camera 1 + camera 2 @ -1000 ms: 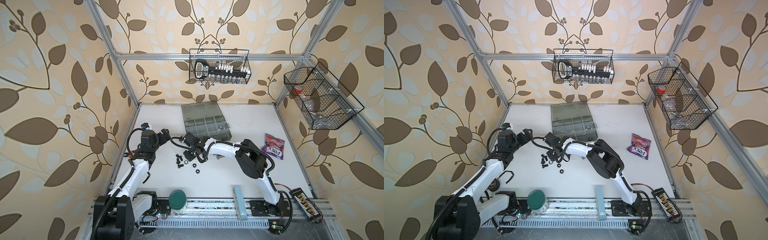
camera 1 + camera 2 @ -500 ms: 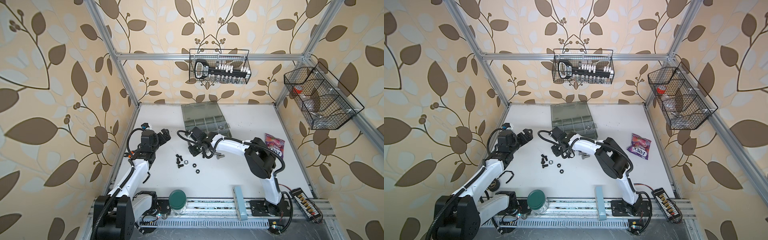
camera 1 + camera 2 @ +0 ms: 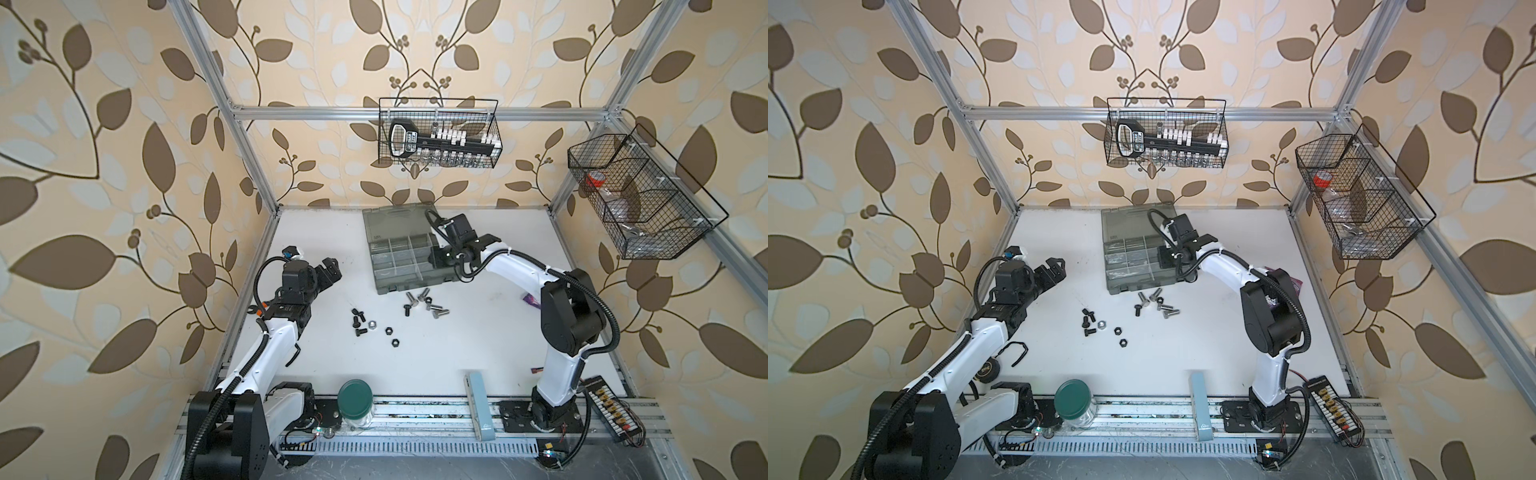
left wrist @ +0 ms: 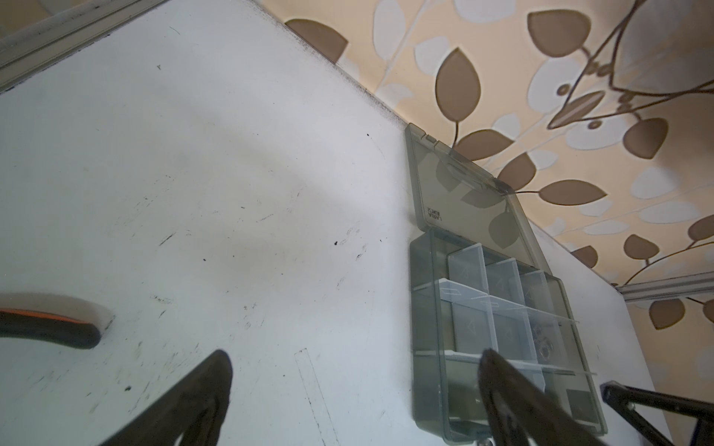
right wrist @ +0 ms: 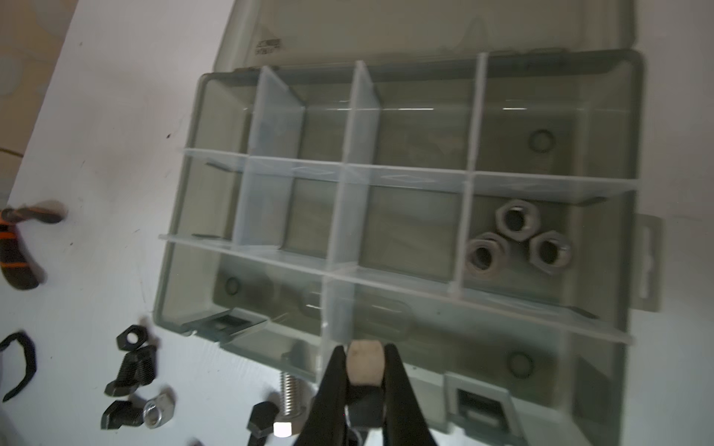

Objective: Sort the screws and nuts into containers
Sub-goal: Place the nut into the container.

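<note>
My right gripper keeps carrying the pale nut until it hangs over the silver nuts in the open compartment, because it matches them, and then lets it go.
The grey organizer lies open at the back of the table, its containers split by clear dividers. Three silver nuts lie in one compartment. My right gripper hovers over the case's near row, shut on a small pale hex piece that looks like a nut. In front of the case lie silver screws, black screws, a silver nut and black nuts. My left gripper hangs open and empty left of the case.
A green-lidded jar and a pale blue block stand at the front edge. A purple packet lies partly behind the right arm. Wire baskets hang on the back wall and the right wall.
My right gripper has left the loose pile and travelled back and to the right, over the organizer, staying shut. The left arm has not moved.
</note>
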Controlling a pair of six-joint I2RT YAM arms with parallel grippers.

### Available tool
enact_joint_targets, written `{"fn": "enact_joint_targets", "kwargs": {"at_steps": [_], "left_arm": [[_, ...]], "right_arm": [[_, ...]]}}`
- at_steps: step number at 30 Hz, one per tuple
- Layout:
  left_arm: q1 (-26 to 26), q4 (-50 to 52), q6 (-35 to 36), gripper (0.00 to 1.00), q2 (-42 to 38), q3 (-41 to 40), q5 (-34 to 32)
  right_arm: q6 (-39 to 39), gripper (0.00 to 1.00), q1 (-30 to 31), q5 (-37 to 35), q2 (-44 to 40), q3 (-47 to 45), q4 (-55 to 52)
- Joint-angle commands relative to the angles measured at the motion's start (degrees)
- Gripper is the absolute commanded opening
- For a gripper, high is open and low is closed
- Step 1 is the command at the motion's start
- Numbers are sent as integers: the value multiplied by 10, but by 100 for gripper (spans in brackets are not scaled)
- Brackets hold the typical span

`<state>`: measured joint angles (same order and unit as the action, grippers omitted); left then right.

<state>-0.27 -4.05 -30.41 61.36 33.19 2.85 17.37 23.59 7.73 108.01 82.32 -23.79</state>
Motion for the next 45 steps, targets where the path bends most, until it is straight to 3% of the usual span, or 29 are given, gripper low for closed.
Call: {"fn": "enact_joint_targets", "kwargs": {"at_steps": [1, 14, 27, 37, 45], "left_arm": [[5, -7, 5, 99, -8, 15, -2], [5, -3, 5, 99, -10, 18, 1], [6, 1, 10, 99, -16, 18, -2], [5, 5, 15, 99, -19, 20, -6], [5, 4, 12, 99, -18, 18, -5]], "right_arm": [[5, 5, -21, 20, 8, 5, 12], [-6, 6, -62, 11, 99, 82, 5], [-7, 21, -68, 3, 156, 137, -16], [-9, 28, -71, -24, 138, 127, -21], [-14, 28, -62, -49, 69, 80, -21]]}}
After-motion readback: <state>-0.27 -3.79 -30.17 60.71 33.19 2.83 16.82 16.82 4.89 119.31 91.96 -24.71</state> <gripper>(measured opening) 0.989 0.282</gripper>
